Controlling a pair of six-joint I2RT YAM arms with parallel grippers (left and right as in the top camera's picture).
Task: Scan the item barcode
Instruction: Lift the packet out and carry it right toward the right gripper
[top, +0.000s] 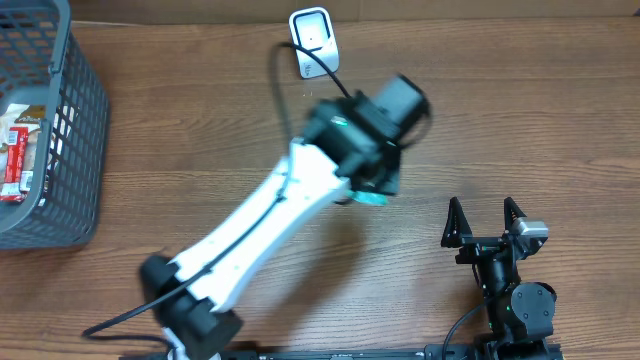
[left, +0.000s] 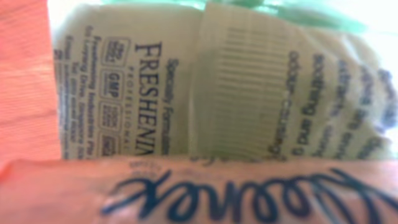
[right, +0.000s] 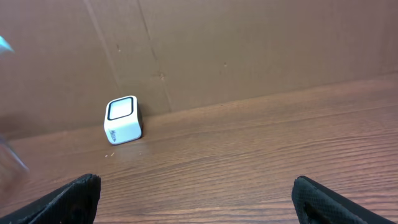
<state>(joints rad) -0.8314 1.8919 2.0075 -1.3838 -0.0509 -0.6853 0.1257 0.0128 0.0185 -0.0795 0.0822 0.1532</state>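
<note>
The item (top: 370, 198) hangs in my left gripper, with free wood (top: 414, 208) beside my right gripper. I should keep carrying the item there until it lies flat, then let go.
My left gripper (top: 372, 186) hangs over the middle of the table, in front of the white scanner (top: 314, 41), and is shut on the item. From overhead only a teal edge of the item (top: 369, 198) shows under the fingers. In the left wrist view the item (left: 186, 87) fills the frame: a pale green packet with dark print. An orange band with dark script (left: 205, 193) crosses the bottom. No barcode shows, and my left fingers are hidden there. My right gripper (top: 485, 223) rests open and bare at the front right. In its own view the right gripper (right: 198, 200) faces the scanner (right: 122, 119).
A grey mesh basket (top: 70, 140) stands at the far left with red-and-white packets (top: 17, 150) inside. A cardboard wall (right: 249, 50) runs behind the scanner. A black cable (top: 280, 85) loops from my left arm near the scanner.
</note>
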